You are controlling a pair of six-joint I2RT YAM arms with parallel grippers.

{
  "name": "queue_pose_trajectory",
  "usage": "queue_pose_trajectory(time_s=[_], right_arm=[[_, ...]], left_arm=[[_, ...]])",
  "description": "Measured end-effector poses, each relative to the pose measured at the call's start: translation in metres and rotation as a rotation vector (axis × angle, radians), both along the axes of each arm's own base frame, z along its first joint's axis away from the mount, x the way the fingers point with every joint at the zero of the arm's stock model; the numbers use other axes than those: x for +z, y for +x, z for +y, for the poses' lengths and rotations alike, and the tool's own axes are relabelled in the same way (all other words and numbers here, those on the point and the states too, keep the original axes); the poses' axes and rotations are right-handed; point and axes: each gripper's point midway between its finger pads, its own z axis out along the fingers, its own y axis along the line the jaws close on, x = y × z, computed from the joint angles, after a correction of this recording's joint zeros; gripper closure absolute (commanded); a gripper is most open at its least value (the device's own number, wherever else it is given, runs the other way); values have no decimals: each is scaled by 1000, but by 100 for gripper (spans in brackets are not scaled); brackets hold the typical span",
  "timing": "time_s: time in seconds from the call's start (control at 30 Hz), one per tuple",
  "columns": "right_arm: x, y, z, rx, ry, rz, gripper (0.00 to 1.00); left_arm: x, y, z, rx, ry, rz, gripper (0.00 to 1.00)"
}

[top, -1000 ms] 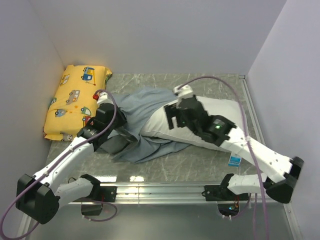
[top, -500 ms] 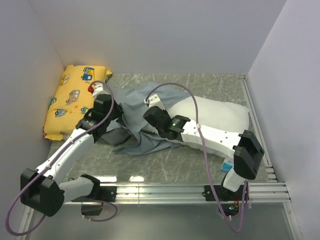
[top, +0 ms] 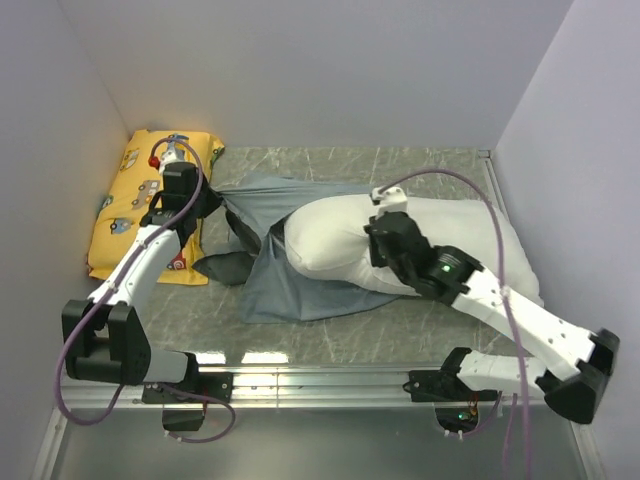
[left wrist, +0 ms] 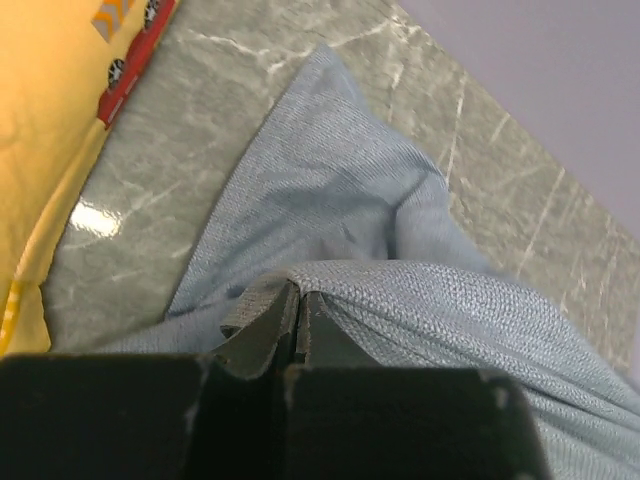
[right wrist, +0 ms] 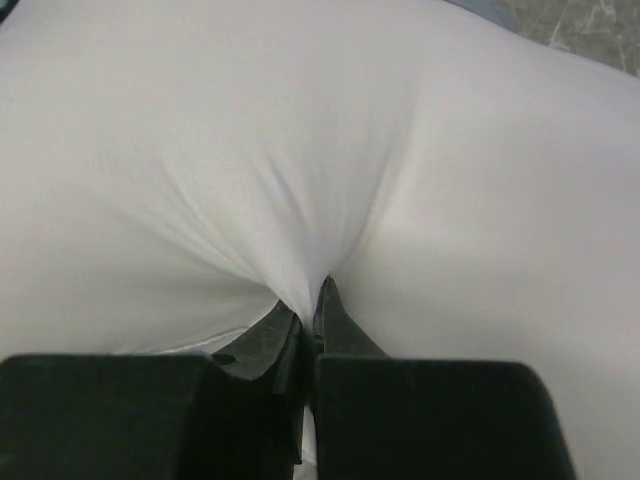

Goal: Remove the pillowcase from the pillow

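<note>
The white pillow lies on the blue-grey pillowcase my left gripper pulls tight, so next my right gripper raises the pillow's near end clear of it first.
The white pillow lies mid-table, its left end bare and its underside still resting on the blue-grey pillowcase. The pillowcase spreads left and forward of it, stretched taut toward the far left. My left gripper is shut on a fold of the pillowcase beside the yellow pillow. My right gripper sits on top of the pillow, shut on a pinch of its white cover, which puckers into the closed jaws.
A yellow vehicle-print pillow lies at the far left against the wall; its edge shows in the left wrist view. Grey walls close in the table on three sides. A metal rail runs along the near edge.
My right gripper has shut on the pillow's top after moving onto it. The left gripper has pulled the pillowcase farther left and back, baring more of the pillow's left end.
</note>
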Motion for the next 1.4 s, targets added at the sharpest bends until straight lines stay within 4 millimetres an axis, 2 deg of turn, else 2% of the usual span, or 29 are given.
queue_pose_trajectory(time_s=[0.2, 0.3, 0.37, 0.53, 0.63, 0.73, 0.83, 0.97, 1.07, 1.17, 1.23, 1.3, 1.33, 1.4], right_arm=[[34, -26, -32, 22, 125, -12, 100], [59, -36, -42, 32, 165, -35, 100], [83, -40, -44, 39, 203, -65, 100], [146, -47, -41, 75, 327, -160, 100], [174, -51, -45, 75, 378, -210, 100], [194, -52, -49, 65, 410, -254, 100], [205, -49, -55, 36, 419, -284, 100], [203, -39, -56, -6, 390, -289, 100], [193, -20, -47, -34, 337, -276, 100], [183, 10, -30, -74, 299, -281, 100], [162, 35, -14, -108, 279, -283, 100], [130, 59, 5, -131, 262, -265, 100], [108, 71, 15, -140, 250, -247, 100], [62, 87, 33, -150, 228, -191, 100]], left_arm=[[-19, 15, 8, 31, -13, 27, 100], [-25, 19, 6, 35, -23, 29, 99], [-29, 20, 4, 32, -26, 28, 99], [-46, 22, -12, 3, -35, 43, 99], [-62, 20, -22, -12, -39, 66, 100], [-81, 15, -32, -33, -38, 97, 99], [-96, 8, -45, -57, -43, 114, 99], [-112, -7, -66, -104, -46, 130, 100], [-122, -29, -87, -157, -44, 141, 100], [-118, -51, -103, -208, -46, 128, 99], [-105, -63, -111, -237, -60, 91, 98], [-90, -70, -110, -247, -79, 46, 92], [-81, -74, -109, -251, -91, 17, 82], [-65, -82, -106, -254, -109, -34, 73]])
